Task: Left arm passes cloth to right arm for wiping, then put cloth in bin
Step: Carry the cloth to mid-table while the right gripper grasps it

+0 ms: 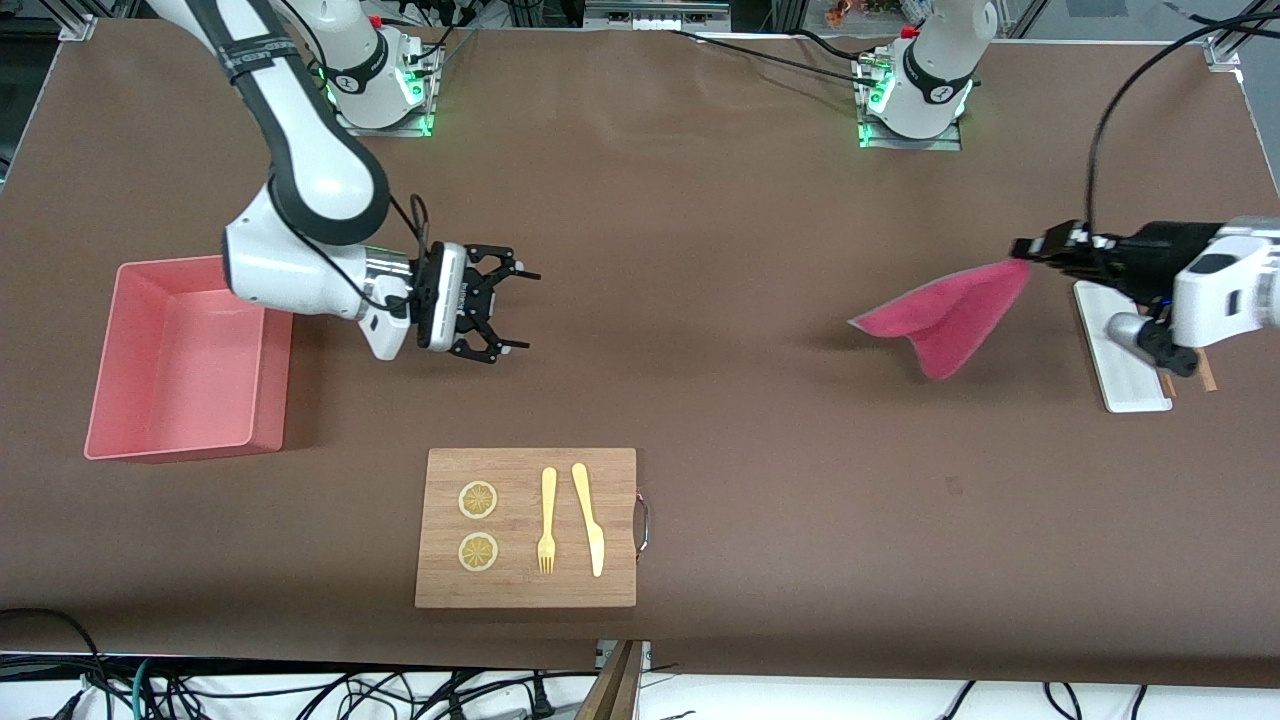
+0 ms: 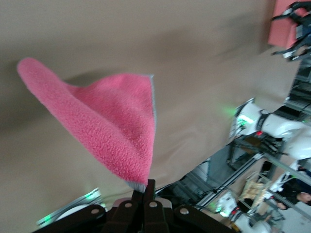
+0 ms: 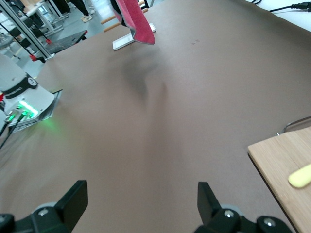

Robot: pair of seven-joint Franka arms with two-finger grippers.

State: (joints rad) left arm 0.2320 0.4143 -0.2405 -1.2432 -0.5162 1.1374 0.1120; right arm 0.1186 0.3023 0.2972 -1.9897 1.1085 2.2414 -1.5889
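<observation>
Next, my right gripper reaches toward the cloth (image 1: pixel 956 310) and grabs its free corner (image 1: pixel 873 320) halfway, because the cloth is hanging from my left gripper far from the bin.
My left gripper (image 1: pixel 1022 249) is shut on one corner of the magenta-red cloth (image 1: pixel 950 313) and holds it in the air over the table at the left arm's end. The cloth hangs stretched out from the fingers, its grey stitched edge at the pinched corner (image 2: pixel 138 184). It also shows in the right wrist view (image 3: pixel 136 19). My right gripper (image 1: pixel 525 310) is open and empty, held above the bare table beside the light-pink bin (image 1: pixel 135 440). The bin stands empty at the right arm's end of the table.
A wooden cutting board (image 1: pixel 620 530) lies nearer the front camera, with two lemon slices (image 1: pixel 478 500), a yellow fork (image 1: pixel 547 520) and a yellow knife (image 1: pixel 589 518) on it. A small white tray (image 1: pixel 1125 370) lies under the left arm.
</observation>
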